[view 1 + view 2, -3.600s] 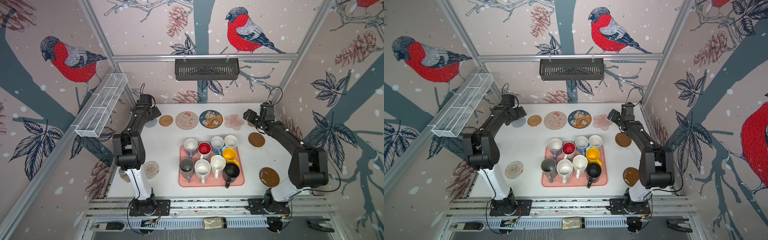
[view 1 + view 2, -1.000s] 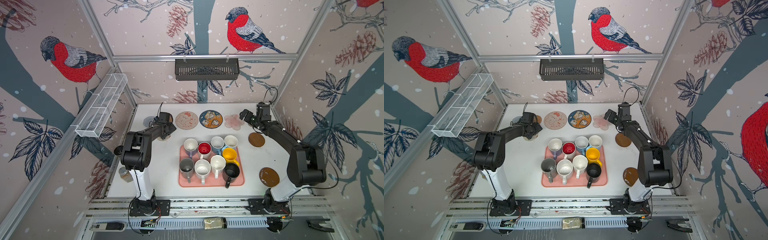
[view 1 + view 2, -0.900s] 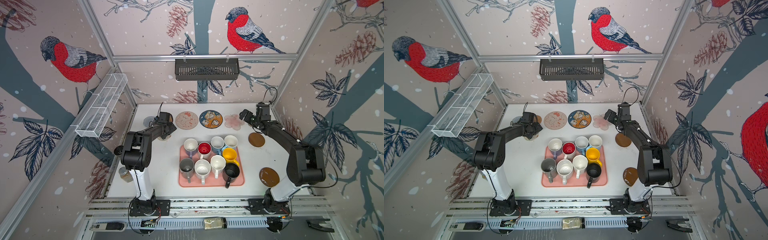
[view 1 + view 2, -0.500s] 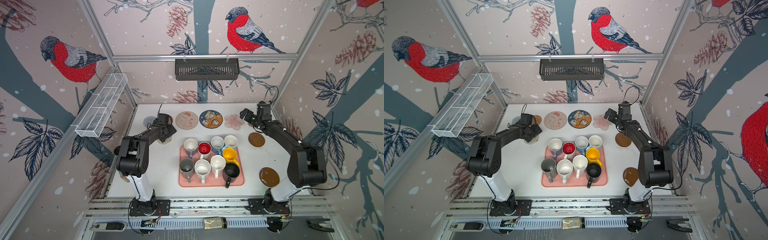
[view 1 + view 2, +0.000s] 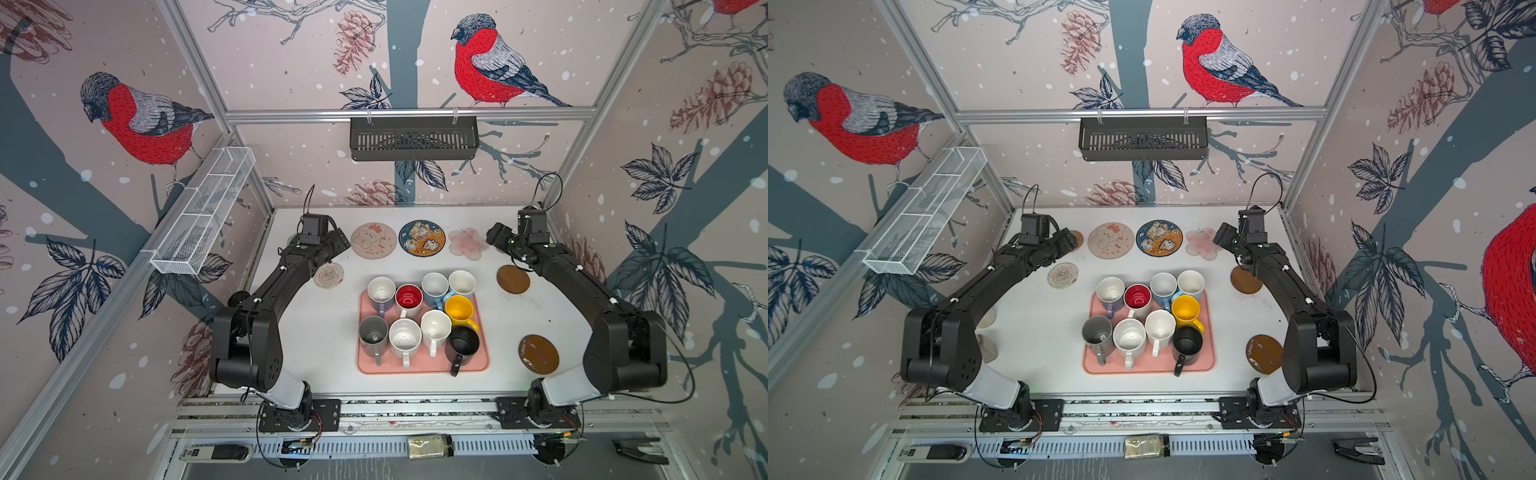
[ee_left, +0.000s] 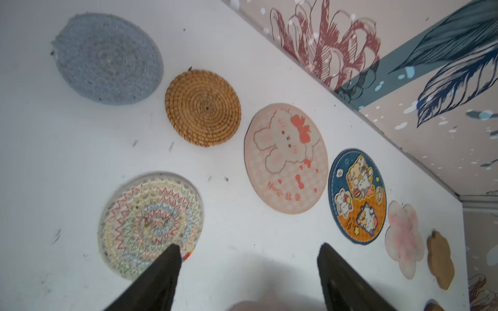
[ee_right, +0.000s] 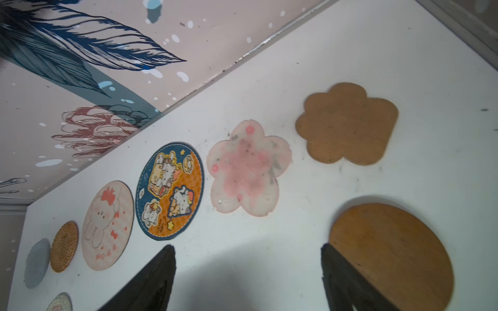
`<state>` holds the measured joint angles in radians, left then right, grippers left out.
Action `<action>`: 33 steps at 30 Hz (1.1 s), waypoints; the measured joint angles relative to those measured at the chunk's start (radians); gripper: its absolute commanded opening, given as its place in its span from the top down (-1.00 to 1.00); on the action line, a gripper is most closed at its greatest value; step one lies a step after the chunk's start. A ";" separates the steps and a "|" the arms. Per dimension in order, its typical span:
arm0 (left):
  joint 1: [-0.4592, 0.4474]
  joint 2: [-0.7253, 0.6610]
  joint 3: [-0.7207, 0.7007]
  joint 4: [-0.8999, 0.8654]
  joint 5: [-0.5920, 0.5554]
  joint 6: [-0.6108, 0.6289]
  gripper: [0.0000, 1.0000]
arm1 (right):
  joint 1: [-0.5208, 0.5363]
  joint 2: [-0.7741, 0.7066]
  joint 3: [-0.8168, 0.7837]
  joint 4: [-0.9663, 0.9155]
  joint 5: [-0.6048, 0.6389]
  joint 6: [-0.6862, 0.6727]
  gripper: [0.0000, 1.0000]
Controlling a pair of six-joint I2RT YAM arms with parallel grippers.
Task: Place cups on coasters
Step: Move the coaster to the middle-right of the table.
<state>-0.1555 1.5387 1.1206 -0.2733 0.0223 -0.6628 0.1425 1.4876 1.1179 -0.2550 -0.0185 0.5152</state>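
Observation:
The second disc [image 5: 538,354] is too near the robot arm's base at the front, so the robot's right gripper should pull the disc towards the brown disc [image 5: 513,279] before placing cups.
Several handled cups stand packed on the pink tray [image 5: 419,365] mid-table, among them yellow [image 5: 459,309], black [image 5: 463,343] and grey [image 5: 372,332]. All coasters lie bare. Along the back lie grey [image 6: 107,59], straw [image 6: 203,107], beige bunny [image 5: 373,241], blue cartoon [image 5: 422,239], pink flower [image 5: 468,243] and tan cloud [image 7: 347,123]. A cream woven coaster [image 5: 328,275] lies by my left arm. A brown disc [image 5: 513,279] and a second disc [image 5: 538,354] lie on the right. My left gripper [image 6: 249,246] is open and empty beside the cream coaster. My right gripper [image 7: 247,246] is open and empty between flower and disc.
Walls close the table at the back and both sides. A black wire basket [image 5: 413,139] hangs on the back wall and a white mesh shelf [image 5: 203,216] on the left wall. Both arms reach along the table's sides towards the back row.
The cream woven coaster still lies near the back row, and my left gripper has drawn off it. The right arm has barely shifted.

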 measured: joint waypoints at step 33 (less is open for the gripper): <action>-0.177 -0.193 -0.447 0.353 0.000 0.034 -0.57 | -0.241 -0.471 -0.618 -0.367 -0.042 0.302 -0.54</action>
<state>-0.3321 1.3453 0.6735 0.0799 0.0219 -0.6285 -0.0982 1.0164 0.4995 -0.6224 -0.0605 0.8169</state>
